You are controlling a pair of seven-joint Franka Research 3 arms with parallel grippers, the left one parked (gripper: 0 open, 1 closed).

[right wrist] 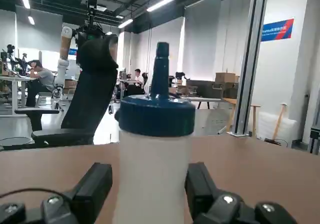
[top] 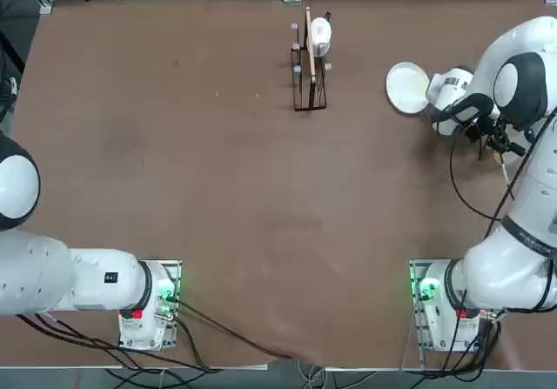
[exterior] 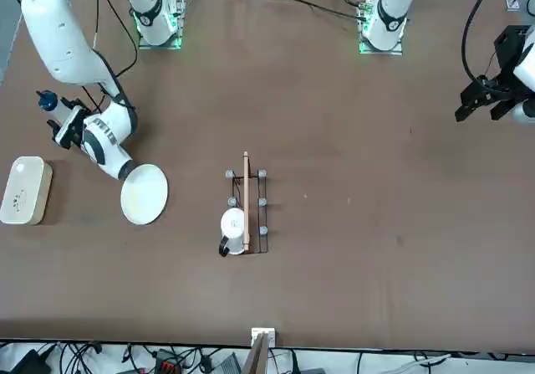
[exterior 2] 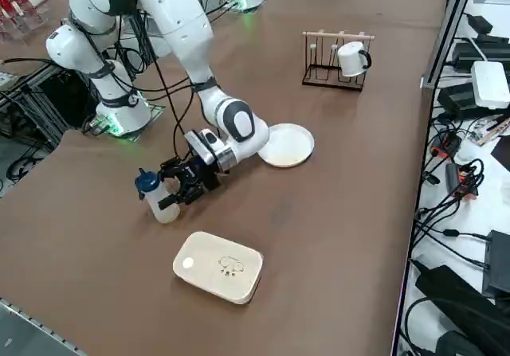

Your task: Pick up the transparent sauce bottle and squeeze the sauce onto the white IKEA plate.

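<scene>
I expect the transparent sauce bottle [exterior: 60, 112] to pinch into a waist when I squeeze its body, because it has a milky, translucent body [right wrist: 154, 179] under its blue cap.
The transparent sauce bottle [exterior 2: 159, 202], whitish with a blue cap [exterior: 46, 100], stands upright on the brown table near its right edge. My right gripper [exterior 2: 178, 193] is low at table height and open, with one finger on each side of the bottle's body [right wrist: 155, 159]. A thin gap shows beside one fingertip [right wrist: 97, 181], and the other fingertip [right wrist: 200, 184] sits right against the bottle. The white IKEA plate [exterior 2: 287, 145] lies flat and bare just beyond my wrist, and it also shows as the plate [top: 406, 86] from above.
A white rounded-rectangular container [exterior 2: 219, 266] lies near the table edge, close to the bottle. A wire rack [top: 310, 67] holding a white mug [exterior 2: 351, 57] stands toward the far middle of the table. My arm's cables [exterior 2: 171, 93] hang above the bottle area.
</scene>
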